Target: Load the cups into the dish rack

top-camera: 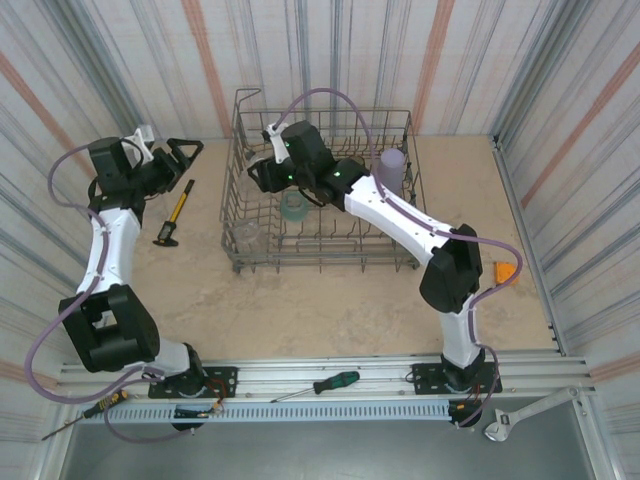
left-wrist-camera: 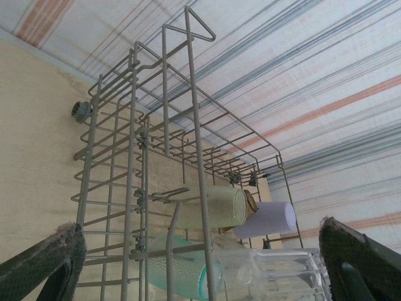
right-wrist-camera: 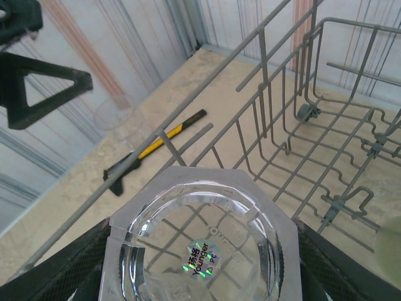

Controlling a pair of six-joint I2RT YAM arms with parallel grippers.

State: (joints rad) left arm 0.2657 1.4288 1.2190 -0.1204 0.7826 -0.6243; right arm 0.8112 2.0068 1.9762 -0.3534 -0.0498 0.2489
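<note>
The clear cup in the robot's right gripper (right-wrist-camera: pixel 202 248) hangs bottom up above the dish rack's empty wires (top-camera: pixel 243 207), so the robot should keep lowering it until the cup's rim rests there.
The grey wire dish rack (top-camera: pixel 340 110) (left-wrist-camera: pixel 197 125) (right-wrist-camera: pixel 263 69) stands mid-table. My right gripper (top-camera: pixel 262 172) (right-wrist-camera: pixel 200 251) reaches into its left end, shut on a clear cup (right-wrist-camera: pixel 200 244) whose octagonal base with a shiny sticker faces the camera. Inside the rack lie a teal cup (top-camera: pixel 293 205) (left-wrist-camera: pixel 182 269), a pale yellow-green cup (left-wrist-camera: pixel 213 207) with an amber one (left-wrist-camera: pixel 251 202) behind it, a lavender cup (top-camera: pixel 393 160) (left-wrist-camera: pixel 272 218) and a clear cup (top-camera: pixel 243 237). My left gripper (top-camera: pixel 180 155) (left-wrist-camera: pixel 200 251) hangs open and empty left of the rack.
A yellow-handled hammer (top-camera: pixel 175 212) (right-wrist-camera: pixel 153 150) lies on the table left of the rack. A faint clear tumbler (right-wrist-camera: pixel 119 122) stands beyond it near the wall. A green screwdriver (top-camera: pixel 335 383) and a wrench (top-camera: pixel 510 425) rest on the near rail. Striped walls close in the table.
</note>
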